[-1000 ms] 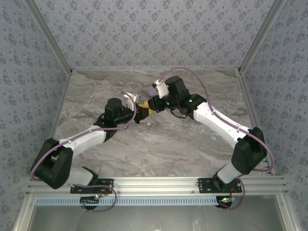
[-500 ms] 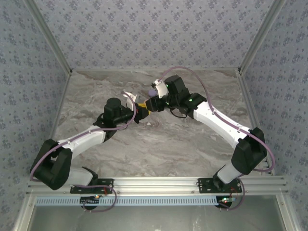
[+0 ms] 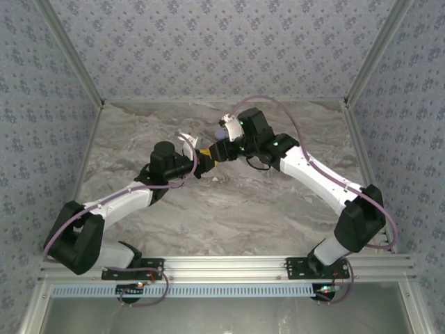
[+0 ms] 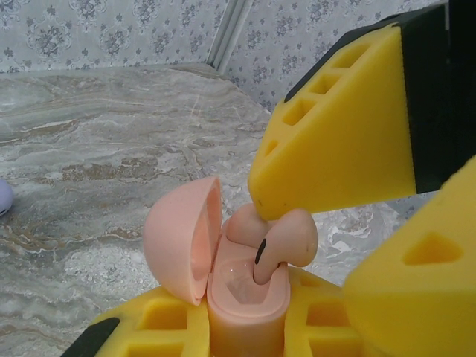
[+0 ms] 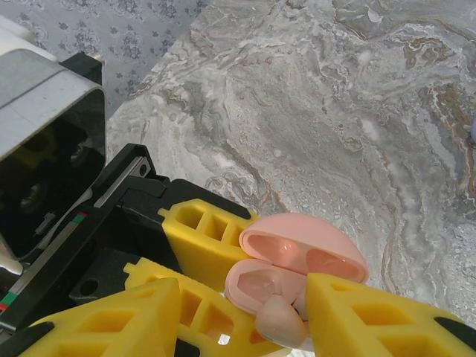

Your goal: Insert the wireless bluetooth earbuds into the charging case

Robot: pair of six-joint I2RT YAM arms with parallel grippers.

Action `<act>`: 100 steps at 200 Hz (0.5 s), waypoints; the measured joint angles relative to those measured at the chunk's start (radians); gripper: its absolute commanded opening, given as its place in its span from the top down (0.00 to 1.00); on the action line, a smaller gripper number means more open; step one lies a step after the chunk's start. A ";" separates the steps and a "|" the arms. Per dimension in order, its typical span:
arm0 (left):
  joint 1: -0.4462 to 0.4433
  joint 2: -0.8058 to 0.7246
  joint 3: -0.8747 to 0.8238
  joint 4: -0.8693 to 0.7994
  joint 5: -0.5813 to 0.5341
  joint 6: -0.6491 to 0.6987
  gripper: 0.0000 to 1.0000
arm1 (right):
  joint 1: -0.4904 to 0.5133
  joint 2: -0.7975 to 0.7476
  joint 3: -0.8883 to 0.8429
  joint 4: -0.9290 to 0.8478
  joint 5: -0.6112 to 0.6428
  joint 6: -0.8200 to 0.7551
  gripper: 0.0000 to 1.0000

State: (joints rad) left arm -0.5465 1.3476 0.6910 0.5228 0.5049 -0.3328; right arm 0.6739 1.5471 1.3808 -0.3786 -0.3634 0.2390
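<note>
My right gripper should close its fingers and nudge the near earbud's head [image 4: 299, 236] down into the near slot [image 4: 249, 286], because the head sticks out over the case's rim.
My left gripper [image 4: 249, 323] is shut on the base of the pink charging case [image 4: 245, 297], held upright above the table with its lid [image 4: 178, 238] hinged open. One pinkish-white earbud [image 4: 290, 238] stands with its stem in the near slot and its head sticking out. A second earbud [image 4: 242, 222] sits behind it. My right gripper [image 5: 245, 320] is open around the standing earbud [image 5: 281, 320]; one finger [image 4: 335, 134] rests on its top and the other stands apart. In the top view both grippers [image 3: 200, 158] [image 3: 212, 154] meet at mid-table.
A lilac object [image 3: 220, 132] lies on the marble table [image 3: 278, 209] just behind the right wrist, and its edge shows at the left wrist view's border [image 4: 2, 197]. Patterned walls with metal posts [image 4: 227, 33] close in the table.
The right gripper's jaws have spread apart around the earbud at the case. Both arms have barely shifted.
</note>
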 measured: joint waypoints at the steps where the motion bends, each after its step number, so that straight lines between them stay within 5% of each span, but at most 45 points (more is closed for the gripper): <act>1: 0.000 0.000 0.000 0.000 0.000 0.000 0.92 | 0.000 0.000 0.000 0.000 0.000 0.000 0.50; 73: 0.000 -0.029 0.000 0.004 0.000 0.079 0.93 | -0.035 -0.090 -0.006 -0.007 0.003 0.006 0.54; 100: 0.000 -0.043 0.000 0.004 0.000 0.119 0.93 | -0.051 -0.123 -0.022 -0.009 0.009 0.013 0.67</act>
State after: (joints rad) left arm -0.5465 1.3048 0.6910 0.5266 0.5045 -0.2138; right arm 0.6228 1.4242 1.3586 -0.3878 -0.3546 0.2516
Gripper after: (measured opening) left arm 0.185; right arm 0.400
